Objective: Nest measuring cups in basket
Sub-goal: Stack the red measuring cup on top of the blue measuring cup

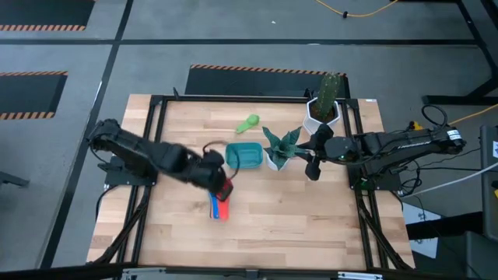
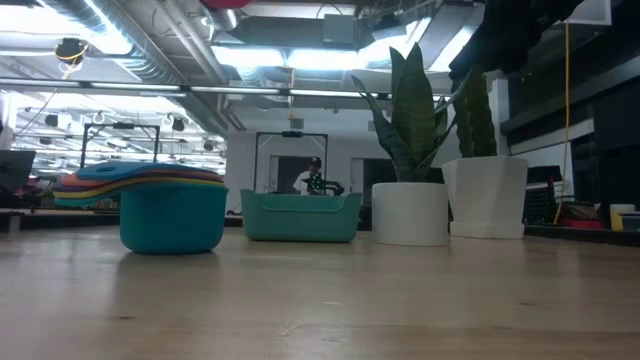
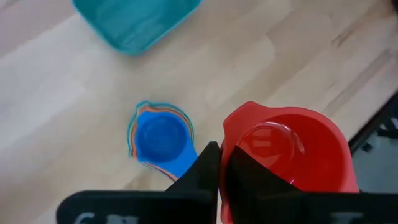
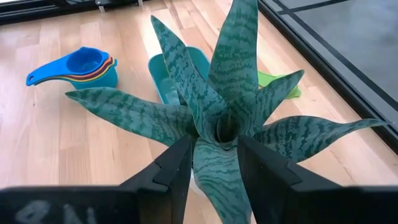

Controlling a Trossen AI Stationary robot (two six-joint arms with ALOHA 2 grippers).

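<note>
My left gripper should keep going into the blue bowl (image 3: 160, 137) and let go there, because the red cup's opening is up and the red cup's handle is parallel to the blue cup's handle.
My left gripper (image 3: 221, 177) is shut on a red measuring cup (image 3: 289, 149) and hangs near the table's middle, well back from its near edge (image 1: 223, 187). Below it stands a nested stack of cups (image 3: 160, 138), a blue one on top, resting on its base on the wood (image 2: 170, 210). The teal basket (image 1: 245, 155) stands farther back (image 3: 134, 22) and shows no cups in it. A green cup (image 1: 249, 122) lies beyond it. My right gripper (image 4: 214, 168) is open, right of the striped plant (image 1: 280, 146). My left gripper holds the red cup by its wall (image 3: 225, 146) on the side toward the wrist. One finger (image 3: 261, 180) is inside the bowl and the other finger (image 3: 199, 177) is outside. The fingers point down from above. The cup is lifted clear, mouth up, above the stack.
A striped snake plant in a white pot (image 2: 410, 210) stands right of the basket. A cactus in a taller white pot (image 1: 323, 105) stands at the far right. Bare wood lies along the near edge (image 1: 296, 225). A person shows far behind the table (image 2: 312, 175).
</note>
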